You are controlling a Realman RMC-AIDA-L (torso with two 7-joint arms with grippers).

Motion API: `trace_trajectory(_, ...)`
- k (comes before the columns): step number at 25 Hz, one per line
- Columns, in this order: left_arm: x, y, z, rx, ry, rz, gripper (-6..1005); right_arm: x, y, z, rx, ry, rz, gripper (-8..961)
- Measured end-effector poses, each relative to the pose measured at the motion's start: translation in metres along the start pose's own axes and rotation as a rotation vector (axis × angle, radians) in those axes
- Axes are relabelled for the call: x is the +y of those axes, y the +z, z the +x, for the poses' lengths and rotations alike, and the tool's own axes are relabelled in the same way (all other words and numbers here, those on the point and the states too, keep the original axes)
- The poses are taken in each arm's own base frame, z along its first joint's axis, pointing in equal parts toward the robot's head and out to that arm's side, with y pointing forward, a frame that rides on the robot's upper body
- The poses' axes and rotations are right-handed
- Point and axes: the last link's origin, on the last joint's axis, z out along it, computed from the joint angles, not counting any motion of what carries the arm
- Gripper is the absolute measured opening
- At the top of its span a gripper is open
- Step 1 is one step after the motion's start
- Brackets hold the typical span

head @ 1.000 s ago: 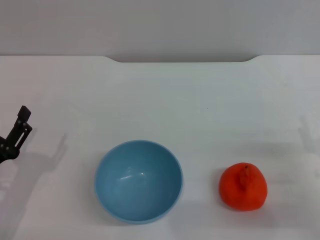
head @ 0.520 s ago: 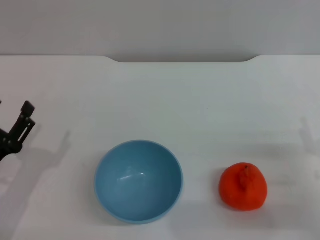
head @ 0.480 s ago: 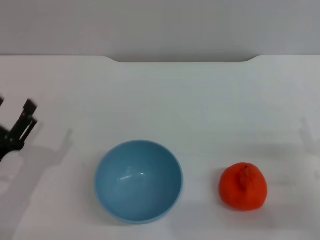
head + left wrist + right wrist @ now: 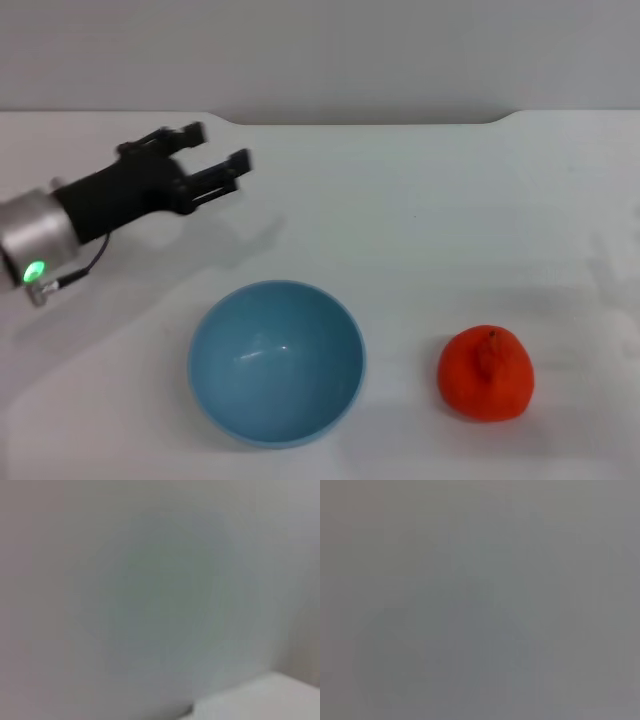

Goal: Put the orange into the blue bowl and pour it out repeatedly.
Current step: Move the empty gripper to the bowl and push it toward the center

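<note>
The blue bowl has my left gripper's open fingers pointing over the space [image 4: 290,185] behind it. Next, I turn them down and grip the bowl's rim on that gripper's side [image 4: 208,322].
The blue bowl [image 4: 277,362] stands upright and holds nothing, near the table's front, left of centre. To its right, apart from it, the orange [image 4: 486,372] rests on the table with its stem nub up. My left gripper [image 4: 220,147] is open and holds nothing, hovering behind and to the left of the bowl, fingers pointing right. The right gripper does not show in any view. Both wrist views show plain grey surface, the left one also a white corner at the lower right.
The white table [image 4: 420,230] runs back to a far edge with a shallow notch [image 4: 360,120] and a grey wall behind it.
The left arm has swung in from the far left edge, up and to the right, to a spot behind the bowl. Bowl and orange have not moved.
</note>
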Motion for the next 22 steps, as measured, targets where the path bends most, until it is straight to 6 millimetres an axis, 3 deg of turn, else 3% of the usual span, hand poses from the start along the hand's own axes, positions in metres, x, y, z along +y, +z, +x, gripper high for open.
trace_trajectory(6,0.009,0.018,0.054,-0.193,0.032,-0.064,771,0.001,0.001,0.000,0.005,0.009,-0.012,577)
trace_trajectory(8,0.016,0.012,0.079,-0.338,0.016,-0.047,772,0.000,0.001,0.000,0.003,0.005,-0.013,577)
trace_trajectory(12,0.025,-0.003,0.098,-0.505,0.009,0.000,772,-0.001,0.002,-0.001,0.000,0.003,-0.010,577)
trace_trajectory(17,0.040,-0.026,0.106,-0.678,-0.006,0.086,769,-0.003,0.004,-0.003,-0.010,-0.007,-0.009,576)
trace_trajectory(22,0.057,-0.025,0.087,-0.864,-0.049,0.120,768,-0.008,0.004,-0.008,-0.034,-0.029,-0.006,576)
